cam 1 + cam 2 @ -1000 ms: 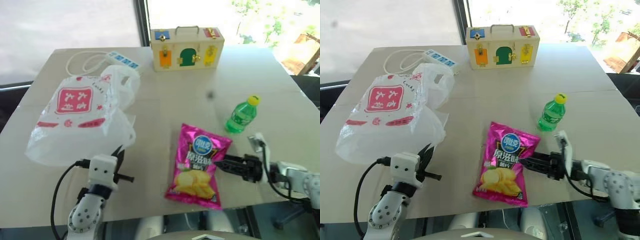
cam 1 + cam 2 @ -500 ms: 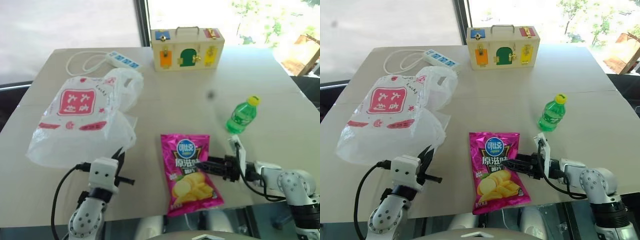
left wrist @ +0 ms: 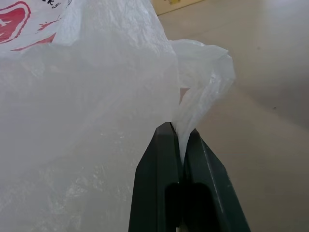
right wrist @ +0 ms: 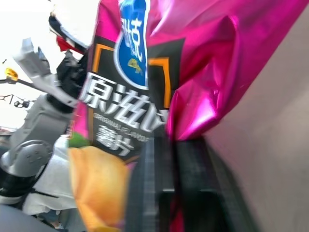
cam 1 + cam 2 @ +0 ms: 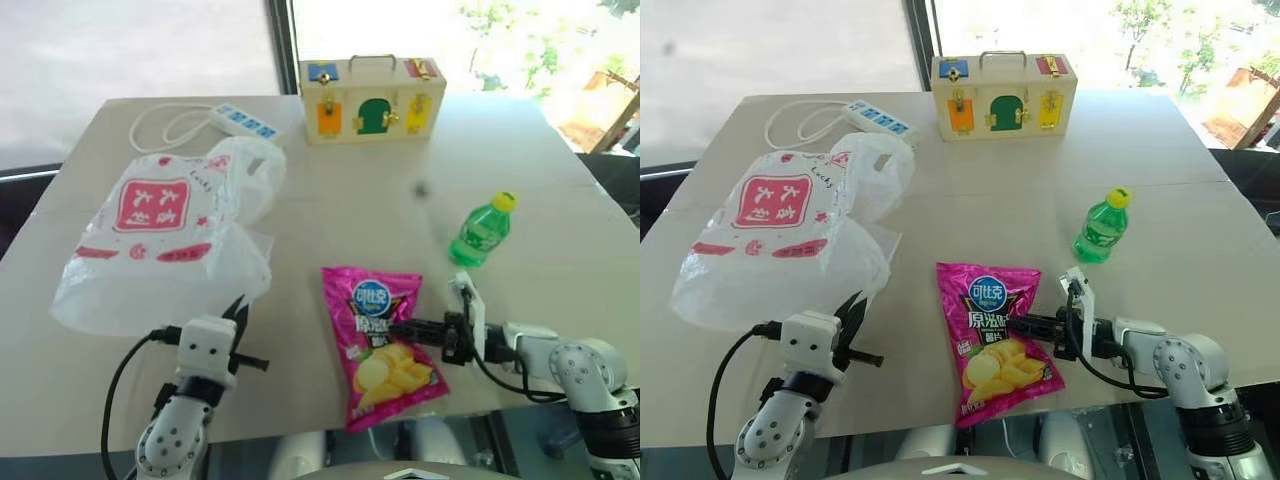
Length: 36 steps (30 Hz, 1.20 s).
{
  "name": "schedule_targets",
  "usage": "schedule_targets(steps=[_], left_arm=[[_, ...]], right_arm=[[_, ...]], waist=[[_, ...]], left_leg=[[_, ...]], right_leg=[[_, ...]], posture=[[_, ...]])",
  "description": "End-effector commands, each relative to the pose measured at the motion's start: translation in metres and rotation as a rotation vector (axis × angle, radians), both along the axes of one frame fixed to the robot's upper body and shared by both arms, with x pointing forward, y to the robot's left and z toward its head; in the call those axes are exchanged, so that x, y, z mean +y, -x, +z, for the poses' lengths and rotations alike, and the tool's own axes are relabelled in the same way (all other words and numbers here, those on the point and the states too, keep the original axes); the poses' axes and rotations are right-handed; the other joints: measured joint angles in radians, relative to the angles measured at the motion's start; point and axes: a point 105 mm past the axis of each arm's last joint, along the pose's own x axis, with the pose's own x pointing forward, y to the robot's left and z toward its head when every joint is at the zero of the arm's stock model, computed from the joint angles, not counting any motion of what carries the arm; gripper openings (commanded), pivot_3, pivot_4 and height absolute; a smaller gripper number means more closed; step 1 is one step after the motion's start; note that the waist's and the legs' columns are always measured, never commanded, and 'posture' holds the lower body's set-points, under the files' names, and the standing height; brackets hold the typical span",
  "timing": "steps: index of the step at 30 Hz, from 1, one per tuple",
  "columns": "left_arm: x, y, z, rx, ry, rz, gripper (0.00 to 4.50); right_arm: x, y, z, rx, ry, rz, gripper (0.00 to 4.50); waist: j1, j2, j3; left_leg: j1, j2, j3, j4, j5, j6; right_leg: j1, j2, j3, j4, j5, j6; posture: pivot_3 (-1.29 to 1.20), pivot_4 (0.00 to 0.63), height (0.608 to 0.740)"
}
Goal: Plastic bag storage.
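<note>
My left gripper is holding the bag's pinched fold (image 3: 186,116), and the plastic bag's opening (image 5: 256,238) lies flat. Next, my left gripper lifts that fold and opens the bag before my right gripper brings in the chips packet.
The plastic bag (image 5: 160,240), crinkly white with a red square logo, lies on the left of the table (image 5: 340,210). My left gripper (image 5: 238,308) sits at the bag's near right corner. In the left wrist view this gripper (image 3: 181,133) is shut on a thin fold of the plastic bag (image 3: 87,96). A shiny magenta chips packet (image 5: 385,340) lies at the table's near middle. My right gripper (image 5: 397,328) reaches in from the right and is shut on the packet's right edge. The right wrist view has the chips packet (image 4: 145,72) pinched between the dark fingers (image 4: 188,164).
A cream toy case (image 5: 372,98) with coloured doors and latches stands at the back centre. A white power strip (image 5: 245,120) with its cable lies at the back left. A green bottle (image 5: 480,232) with a yellow cap stands to the right, just beyond my right arm.
My right gripper slid left, turning the chips packet and shifting it left, then shut on its right edge. The left gripper and the bag stayed put.
</note>
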Motion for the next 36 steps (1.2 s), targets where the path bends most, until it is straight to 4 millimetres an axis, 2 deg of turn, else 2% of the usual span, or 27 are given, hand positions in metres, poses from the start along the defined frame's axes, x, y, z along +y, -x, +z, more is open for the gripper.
schedule_targets(steps=[1, 4, 8, 11, 14, 19, 23, 27, 31, 36], left_arm=[[0.004, -0.007, 0.016, -0.061, 0.006, 0.000, 0.00], [0.008, -0.024, 0.032, -0.115, 0.023, 0.001, 0.00], [-0.013, -0.035, 0.051, -0.144, 0.105, -0.144, 0.00], [-0.047, -0.030, 0.065, -0.140, 0.166, -0.378, 0.00], [-0.071, -0.011, 0.074, -0.108, 0.205, -0.614, 0.00], [-0.075, 0.031, 0.068, 0.026, 0.249, -0.862, 0.00], [-0.071, 0.049, 0.063, 0.101, 0.244, -0.947, 0.00], [-0.068, 0.071, 0.049, 0.226, 0.197, -1.056, 0.00], [-0.068, 0.091, 0.037, 0.324, 0.155, -1.164, 0.00], [-0.066, 0.097, 0.027, 0.369, 0.100, -1.231, 0.00]], right_arm=[[-0.005, -0.008, 0.006, 0.016, -0.017, -0.041, 0.06], [-0.005, -0.020, 0.012, 0.025, 0.030, -0.060, 0.06], [0.002, -0.043, 0.038, -0.011, -0.010, -0.118, 0.06], [0.004, -0.049, 0.053, -0.015, -0.034, -0.127, 0.06], [0.002, -0.050, 0.056, -0.016, 0.006, -0.121, 0.06], [-0.003, -0.053, 0.058, -0.001, 0.073, -0.108, 0.06], [-0.004, -0.055, 0.057, 0.014, 0.113, -0.084, 0.06], [0.002, -0.053, 0.062, 0.013, 0.157, 0.010, 0.06], [0.020, -0.047, 0.066, -0.003, 0.190, 0.135, 0.06], [0.049, -0.045, 0.075, -0.031, 0.178, 0.244, 0.06]], waist=[[0.001, 0.000, 0.000], [0.003, 0.001, 0.000], [-0.003, 0.002, 0.001], [-0.002, 0.002, 0.001], [0.002, 0.002, 0.001], [-0.010, 0.003, 0.002], [-0.015, 0.003, 0.002], [-0.021, 0.004, 0.003], [-0.022, 0.004, 0.003], [-0.022, 0.005, 0.003]], left_leg=[[0.000, 0.000, 0.000, 0.000, 0.000, 0.000], [0.000, 0.000, -0.001, 0.000, 0.000, 0.000], [-0.001, 0.000, 0.000, 0.001, 0.002, -0.004], [-0.003, -0.001, 0.000, 0.001, 0.003, -0.005], [-0.015, -0.002, 0.000, 0.003, 0.003, -0.005], [-0.016, -0.005, 0.001, 0.003, 0.003, -0.005], [-0.015, -0.005, 0.000, 0.003, 0.003, -0.005], [-0.013, -0.006, 0.000, 0.003, 0.004, -0.006], [-0.013, -0.006, 0.000, 0.003, 0.004, -0.006], [-0.014, -0.006, 0.000, 0.003, 0.004, -0.006]], right_leg=[[0.000, 0.000, 0.000, 0.000, 0.000, 0.000], [0.000, 0.000, -0.001, 0.001, 0.000, 0.000], [-0.002, 0.000, 0.000, 0.005, 0.000, 0.000], [-0.004, 0.000, 0.000, 0.004, 0.000, 0.000], [-0.016, 0.001, 0.000, 0.010, 0.000, 0.000], [-0.017, 0.000, 0.000, 0.010, 0.000, 0.000], [-0.017, 0.001, 0.000, 0.008, 0.000, 0.000], [-0.017, 0.001, 0.002, 0.010, 0.000, 0.000], [-0.018, 0.002, 0.003, 0.010, 0.000, 0.000], [-0.018, 0.003, 0.003, 0.009, 0.000, 0.000]], posture=[[0.00, 0.150, 0.740], [0.00, 0.150, 0.740], [0.00, 0.150, 0.740], [0.00, 0.150, 0.740], [0.00, 0.150, 0.740], [0.00, 0.150, 0.740], [0.00, 0.150, 0.740], [0.00, 0.150, 0.740], [0.00, 0.150, 0.740], [0.00, 0.150, 0.740]])
